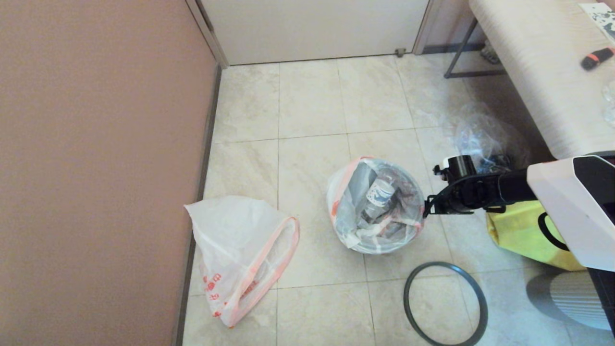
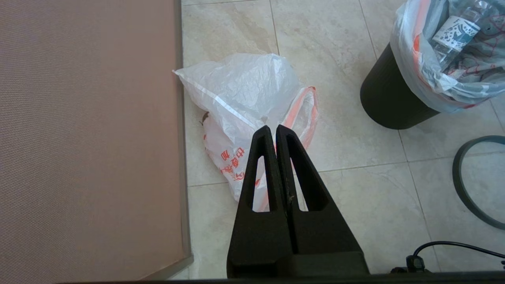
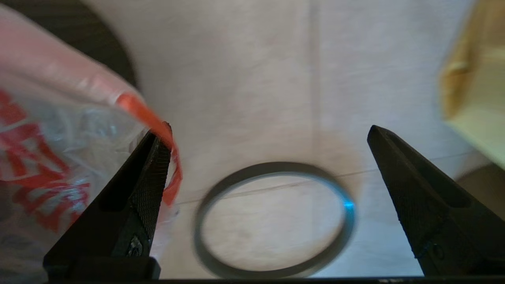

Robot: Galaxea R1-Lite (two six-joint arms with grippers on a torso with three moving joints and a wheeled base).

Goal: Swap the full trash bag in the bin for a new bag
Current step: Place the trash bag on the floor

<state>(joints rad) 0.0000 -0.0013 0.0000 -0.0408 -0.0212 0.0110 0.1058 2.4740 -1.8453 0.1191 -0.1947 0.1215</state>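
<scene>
The grey hoop (image 1: 483, 300) is lying off the black bin, so the full trash bag (image 1: 352, 210) will come loose when I pull it up, and the bin will stay standing.
The black bin (image 1: 384, 247) stands mid-floor, lined with the full trash bag (image 1: 355, 192); a clear bottle and dark trash lie inside. Its grey hoop (image 1: 444, 303) lies flat on the tiles nearby. My right gripper (image 1: 425, 207) hovers at the bin's right rim. In the right wrist view it (image 3: 268, 134) is open, one finger (image 3: 152, 165) touching the bag's orange-red edge (image 3: 148, 116), and the hoop (image 3: 272, 221) lies below the gap. The limp new bag (image 1: 240, 250) lies by the wall. My left gripper (image 2: 273, 128) is shut and empty above the new bag (image 2: 240, 90).
A pink wall (image 1: 96, 168) bounds the left side. A yellow fabric bag (image 1: 521, 230) and a clear crinkled bag (image 1: 480, 139) sit right of the bin, beside a pale bench (image 1: 538, 62). A closed door (image 1: 312, 29) is at the back.
</scene>
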